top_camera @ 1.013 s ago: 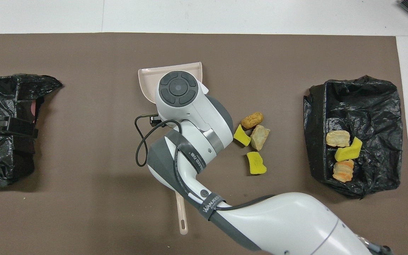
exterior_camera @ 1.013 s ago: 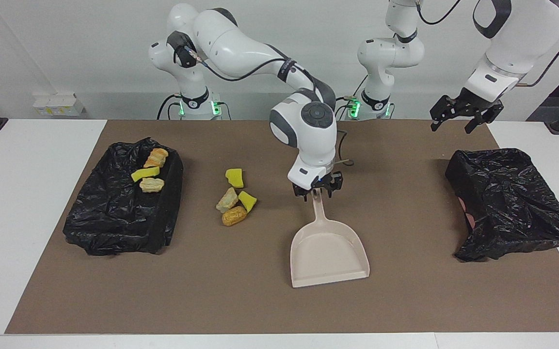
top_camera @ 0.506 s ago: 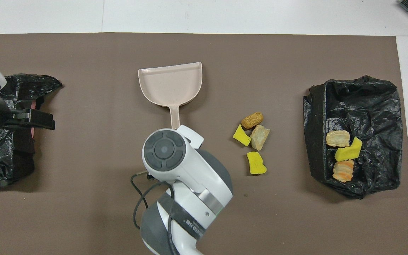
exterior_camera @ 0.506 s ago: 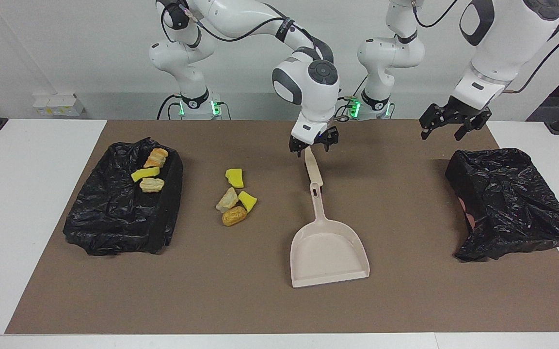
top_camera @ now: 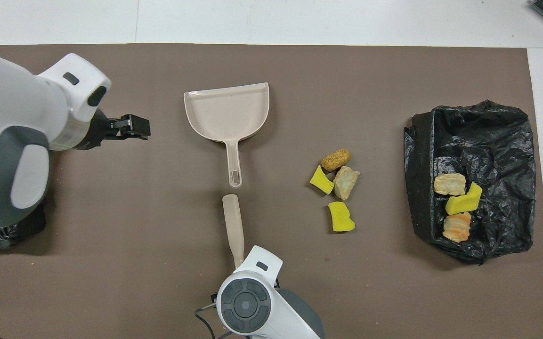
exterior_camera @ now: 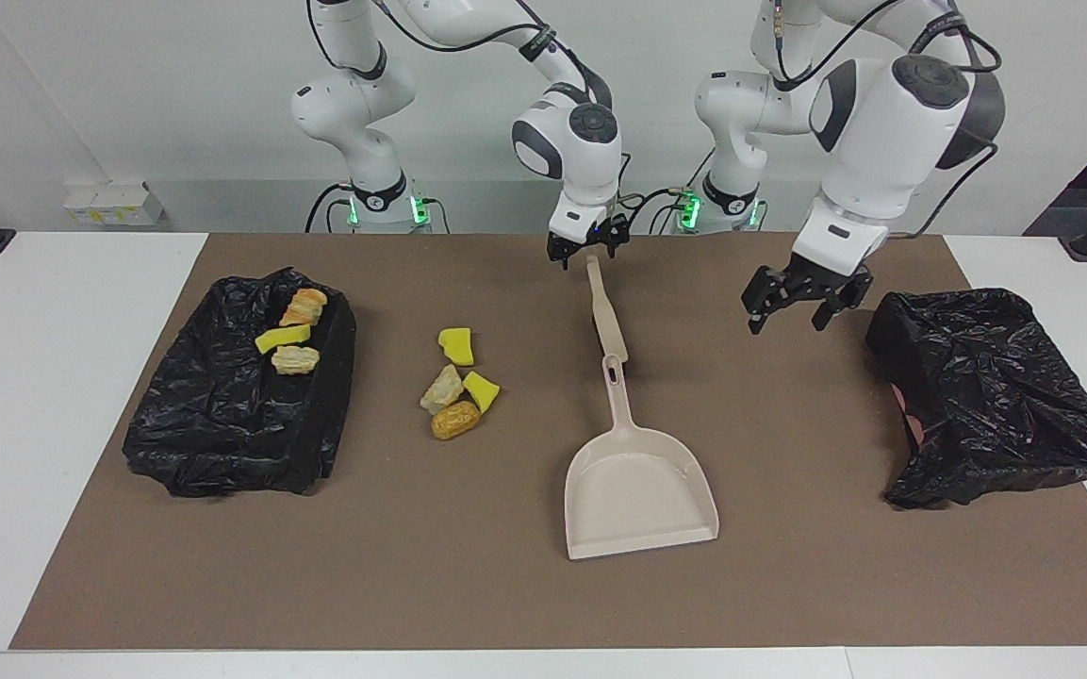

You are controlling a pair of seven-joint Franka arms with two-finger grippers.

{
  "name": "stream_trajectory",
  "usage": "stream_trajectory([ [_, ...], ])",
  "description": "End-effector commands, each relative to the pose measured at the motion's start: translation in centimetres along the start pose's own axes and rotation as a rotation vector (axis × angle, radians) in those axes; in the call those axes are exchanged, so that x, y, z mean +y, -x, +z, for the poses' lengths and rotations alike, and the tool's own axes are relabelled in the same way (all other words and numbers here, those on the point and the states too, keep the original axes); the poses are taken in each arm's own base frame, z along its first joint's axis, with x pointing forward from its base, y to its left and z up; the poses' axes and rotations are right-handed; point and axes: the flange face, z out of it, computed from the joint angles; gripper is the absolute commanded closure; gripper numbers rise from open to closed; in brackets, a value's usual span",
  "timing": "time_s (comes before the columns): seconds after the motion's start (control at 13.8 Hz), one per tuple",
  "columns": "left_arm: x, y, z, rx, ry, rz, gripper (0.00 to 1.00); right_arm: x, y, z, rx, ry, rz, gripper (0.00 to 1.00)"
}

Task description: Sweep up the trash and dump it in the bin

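Observation:
The yellow scrap nearest me will lag behind the others (top_camera: 344, 183) when I first sweep, since the beige brush's head (top_camera: 233, 226) is a little shorter than their close cluster.
Several trash scraps lie loose on the brown mat: two yellow wedges (exterior_camera: 455, 345) (top_camera: 341, 217), a beige lump (exterior_camera: 441, 389) (top_camera: 345, 182) and an orange-brown chunk (exterior_camera: 454, 421) (top_camera: 336, 160). Three more scraps (exterior_camera: 295, 358) (top_camera: 463, 201) rest in the black-lined bin (exterior_camera: 222, 443) (top_camera: 502, 136) at the right arm's end. My right gripper (exterior_camera: 585, 253) hangs open over the robot-side end of a long beige handle (exterior_camera: 604, 311) (top_camera: 233, 226). Between the dustpan and the second bin, my left gripper (exterior_camera: 788, 316) (top_camera: 141, 128) hovers open and holds nothing.
The empty beige dustpan (exterior_camera: 642, 490) (top_camera: 226, 113) lies mid-mat, its handle pointing toward the robots and nearly meeting the long beige handle. A second black-lined bin (exterior_camera: 986, 396) (top_camera: 7, 230) sits at the left arm's end, mostly covered by the left arm from overhead.
The right gripper moved away from above the dustpan's handle, came down and drew back toward the robots, uncovering the long beige handle. The left gripper came down and moved toward the middle of the table.

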Motion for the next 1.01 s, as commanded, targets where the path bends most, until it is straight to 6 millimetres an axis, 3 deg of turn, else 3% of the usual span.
stream_trajectory([
  [0.0, 4.1, -1.1, 3.5, 0.013, -0.033, 0.007, 0.00, 0.4, -0.1, -0.3, 0.033, -0.040, -0.004, 0.00],
  [0.07, 6.7, -0.8, 5.0, 0.009, -0.058, 0.024, 0.00, 0.2, -0.2, 0.0, 0.039, -0.044, -0.015, 0.00],
  [0.22, 8.7, -1.6, 8.4, 0.011, -0.078, -0.020, 0.00, 0.3, -0.4, 0.3, 0.041, -0.047, -0.059, 0.01],
  [0.43, 13.4, 0.0, 12.5, 0.007, -0.069, 0.001, 0.00, 0.4, -1.0, 0.3, 0.071, -0.063, -0.061, 0.40],
  [0.58, 14.4, 0.3, 13.3, 0.025, -0.037, -0.026, 0.00, 0.3, -1.1, 0.3, 0.080, -0.067, -0.065, 0.67],
  [0.65, 14.6, 0.7, 14.1, 0.012, -0.033, -0.031, 0.00, 0.5, -1.2, 0.3, 0.083, -0.057, -0.079, 0.89],
  [0.72, 15.8, 1.5, 14.9, -0.002, -0.030, -0.030, 0.00, 0.5, -1.3, 0.4, 0.079, -0.056, -0.087, 1.00],
  [0.8, 17.6, 2.9, 16.7, -0.024, -0.043, -0.036, 0.00, 0.6, -1.4, 0.4, 0.073, -0.050, -0.091, 1.00],
  [0.94, 18.0, 3.8, 18.3, -0.047, -0.061, -0.042, 0.00, 0.8, -1.8, 0.2, 0.072, -0.049, -0.070, 1.00],
])
